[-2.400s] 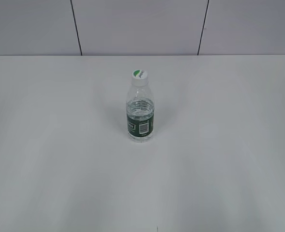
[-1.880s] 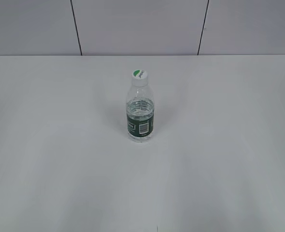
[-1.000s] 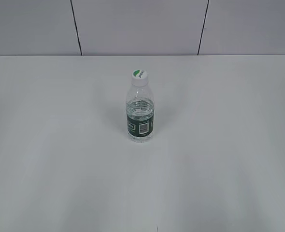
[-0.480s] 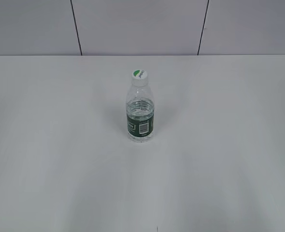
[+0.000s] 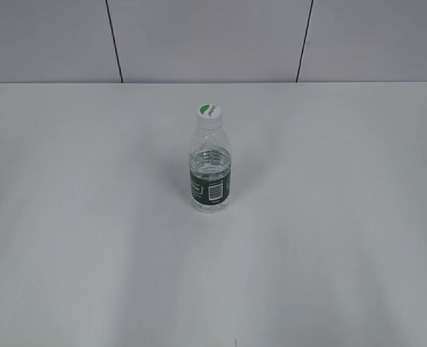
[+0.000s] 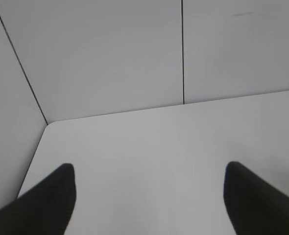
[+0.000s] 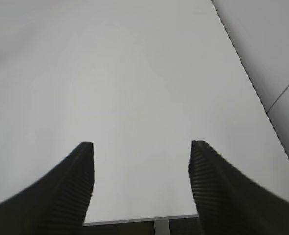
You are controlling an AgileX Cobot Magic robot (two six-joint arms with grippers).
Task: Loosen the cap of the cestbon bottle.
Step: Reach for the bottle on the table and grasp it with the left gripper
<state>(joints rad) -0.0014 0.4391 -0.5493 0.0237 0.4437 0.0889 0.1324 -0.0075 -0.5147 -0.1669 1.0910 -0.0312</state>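
Observation:
The cestbon bottle is upright with clear table (image 5: 145, 173) around it, so the robot's left gripper goes on, still open, toward the bottle's green label band (image 5: 210, 189) and shuts there.
The cestbon bottle (image 5: 210, 177) stands upright in the middle of the white table in the exterior view. It is clear plastic with a dark green label band and a white barcode patch. Its white cap (image 5: 208, 114) with a green leaf mark sits on the neck. Neither arm shows in the exterior view. My left gripper (image 6: 149, 171) is open and empty over bare table; the bottle is out of its view. My right gripper (image 7: 140, 147) is open and empty, with only bare table between its ribbed black fingers.
The white table (image 5: 329, 238) is bounded by grey wall panels behind it (image 5: 206, 36). The left wrist view shows a table corner and the wall (image 6: 46, 123). The right wrist view shows the table's edge (image 7: 134, 221) and its right side edge (image 7: 252, 83).

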